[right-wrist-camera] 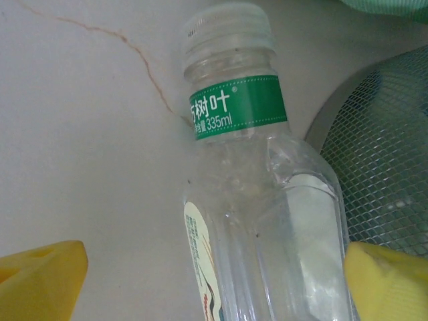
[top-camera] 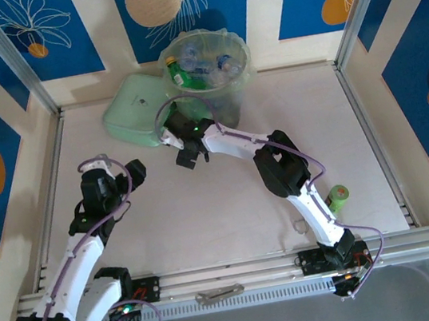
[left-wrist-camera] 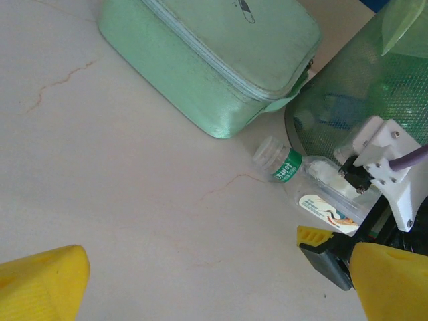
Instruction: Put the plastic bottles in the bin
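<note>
The bottle lies slanted and close (right-wrist-camera: 334, 221) to the bin-side finger of my right gripper, so I should line my right gripper up squarely around the bottle's body (right-wrist-camera: 264, 234) before I lift it.
A clear plastic bottle (right-wrist-camera: 261, 200) with a green neck band lies on the table against the foot of the bin (right-wrist-camera: 388, 167). My right gripper (right-wrist-camera: 214, 284) is open and straddles its body; table shows between the left fingertip (right-wrist-camera: 40, 281) and the bottle. In the top view this gripper (top-camera: 189, 150) sits low at the near side of the pale-green bin (top-camera: 237, 84), which holds several bottles (top-camera: 200, 64). My left gripper (top-camera: 131, 173) is open over bare table, to the left. In its own view the gripper (left-wrist-camera: 214, 287) holds nothing, and the bottle (left-wrist-camera: 301, 180) lies ahead to the right.
A pale-green zippered case lies left of the bin. A stubby lime-green item (top-camera: 338, 196) stands beside the right arm. Metal tongs (top-camera: 218, 293) lie on the front rail. Open table lies in the middle and right.
</note>
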